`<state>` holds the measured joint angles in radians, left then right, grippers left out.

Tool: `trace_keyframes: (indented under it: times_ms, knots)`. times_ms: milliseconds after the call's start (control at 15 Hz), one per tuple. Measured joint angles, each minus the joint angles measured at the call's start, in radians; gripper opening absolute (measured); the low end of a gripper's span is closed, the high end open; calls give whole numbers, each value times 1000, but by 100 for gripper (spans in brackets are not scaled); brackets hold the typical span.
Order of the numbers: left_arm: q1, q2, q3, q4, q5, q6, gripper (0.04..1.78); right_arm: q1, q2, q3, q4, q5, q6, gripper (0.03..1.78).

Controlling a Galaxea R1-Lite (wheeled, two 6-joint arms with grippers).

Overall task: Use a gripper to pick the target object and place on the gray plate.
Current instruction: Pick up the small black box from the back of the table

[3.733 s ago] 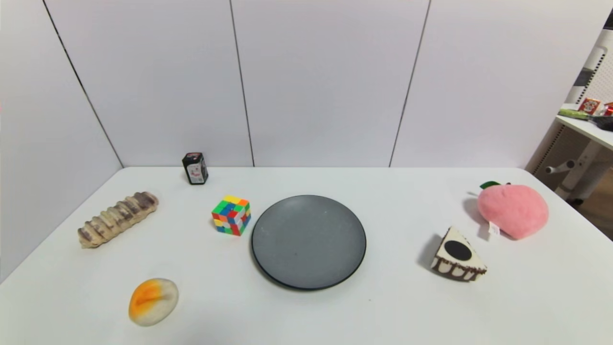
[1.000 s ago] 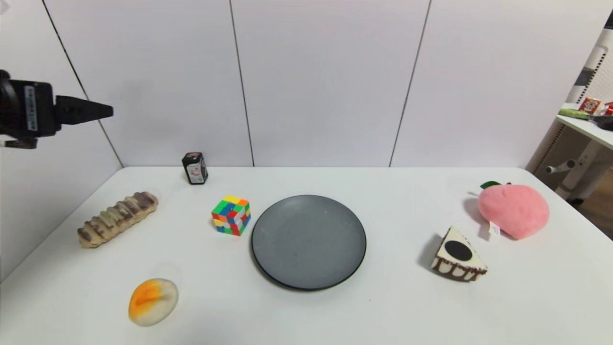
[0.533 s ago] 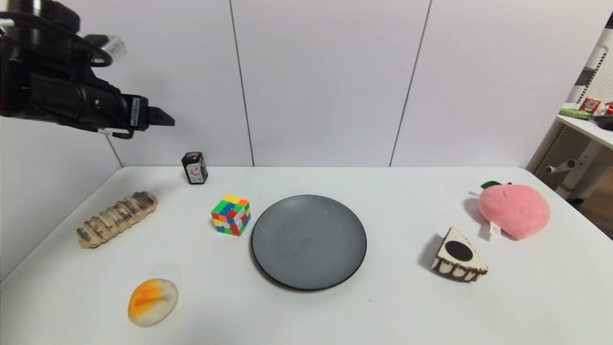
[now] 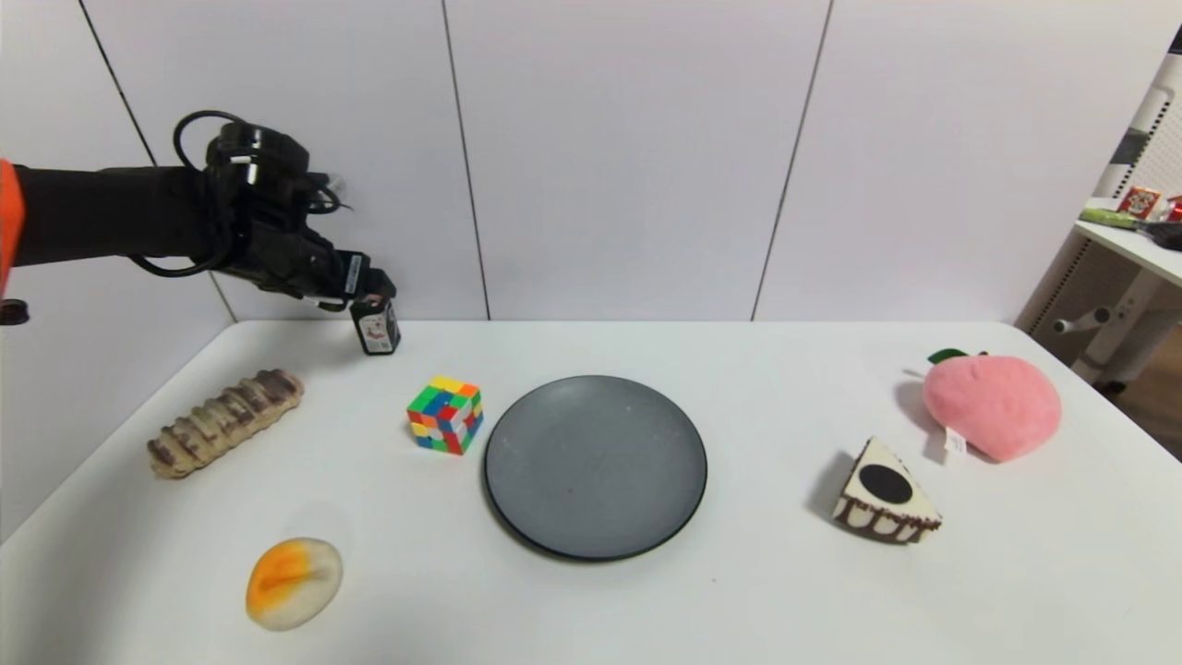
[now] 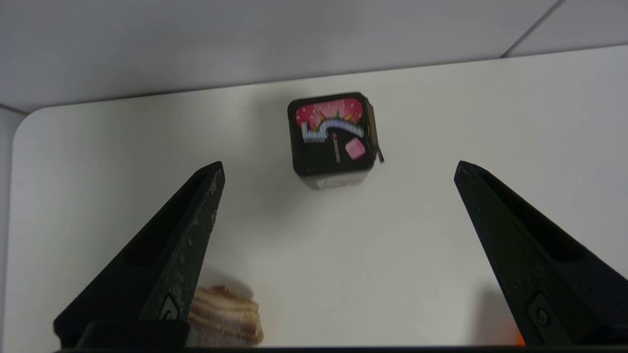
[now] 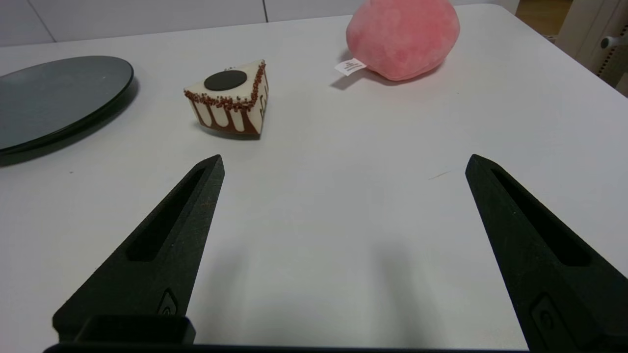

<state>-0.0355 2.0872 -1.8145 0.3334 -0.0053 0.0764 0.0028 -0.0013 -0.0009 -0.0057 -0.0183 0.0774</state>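
The black box (image 5: 331, 138) is clear of its neighbours and square to my left gripper's open fingers. I should go down next until the fingers are on either side of it (image 4: 378, 329), and then close them.
The target object, a small black box (image 4: 377, 328) with red-pink and white marks, stands upright at the table's far left, near the back wall. It shows from above in the left wrist view (image 5: 332, 135). My left gripper (image 4: 374, 288) hangs just above it, open and empty; in its wrist view (image 5: 338, 169) the box lies beyond the fingertips, between their lines. The gray plate (image 4: 596, 465) lies flat at the table's middle; its edge shows in the right wrist view (image 6: 54, 98). My right gripper (image 6: 343, 164) is open and empty, low over the table's near right.
A multicoloured puzzle cube (image 4: 447, 415) stands between the box and the plate. A striped bread roll (image 4: 224, 421) and an orange-white flat toy (image 4: 294, 583) lie at the left. A cake slice (image 4: 885, 505) and a pink plush peach (image 4: 992, 406) lie at the right.
My left arm has come in from the far left and swung right until its gripper hangs just above the black box. Nothing on the table has moved.
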Motion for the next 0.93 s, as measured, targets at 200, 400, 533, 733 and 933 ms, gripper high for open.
trace_keyframes:
  times_ms: [200,400,533,733,933]
  knots:
    - [0,110,-113,45,-2,-5,169,0,0,0,0,0,0,170]
    - [-1,182,-151,47,0,-8,169,0,0,0,0,0,0,170]
    - [-1,211,-157,43,-6,-16,169,0,0,0,0,0,0,170]
    - [-1,234,-159,24,-15,-19,169,0,0,0,0,0,0,170]
    - [-1,241,-160,4,-15,-21,169,0,0,0,0,0,0,170]
